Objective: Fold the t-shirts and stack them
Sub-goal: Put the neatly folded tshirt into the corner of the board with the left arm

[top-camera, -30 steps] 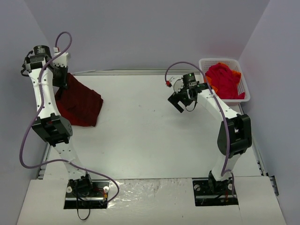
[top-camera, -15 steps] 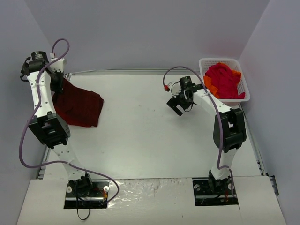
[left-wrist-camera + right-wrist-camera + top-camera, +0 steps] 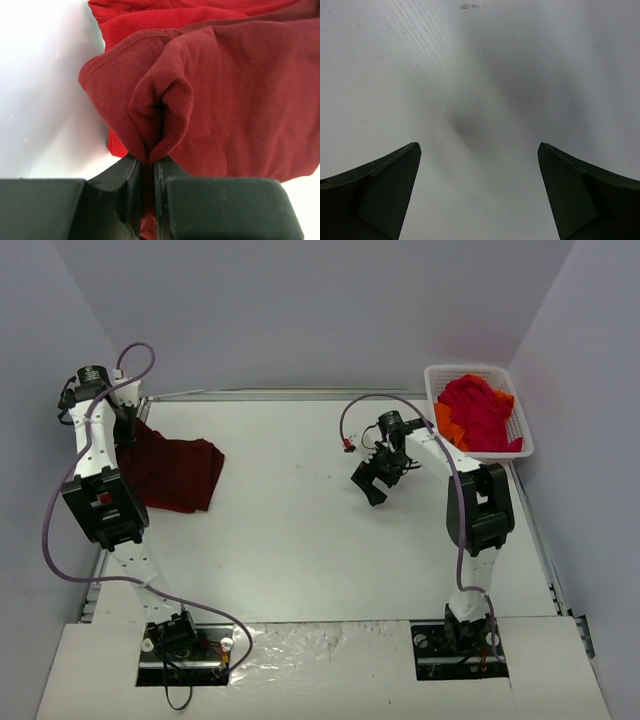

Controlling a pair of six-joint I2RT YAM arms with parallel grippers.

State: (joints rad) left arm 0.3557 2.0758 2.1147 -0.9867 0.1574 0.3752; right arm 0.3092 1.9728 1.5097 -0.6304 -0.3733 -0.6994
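I should keep lowering the maroon t-shirt's gripped fold with my left gripper, because it reaches the red t-shirt's edge. I should lower the fold until it rests there, then let go.
A dark maroon t-shirt lies at the table's far left, over a brighter red shirt seen under it in the left wrist view. My left gripper is shut on a bunched fold of the maroon t-shirt at its far-left edge. My right gripper is open and empty over the bare white table, right of the middle. More red and orange t-shirts are piled in the white lattice basket at the far right.
The table's metal rails run along the left edge and the right edge. Purple cables loop off both arms. Grey walls close in on the left, back and right.
My left gripper has lowered the maroon shirt's edge towards the table, and the cloth has spread flatter. My right gripper has moved left and nearer, away from the basket.
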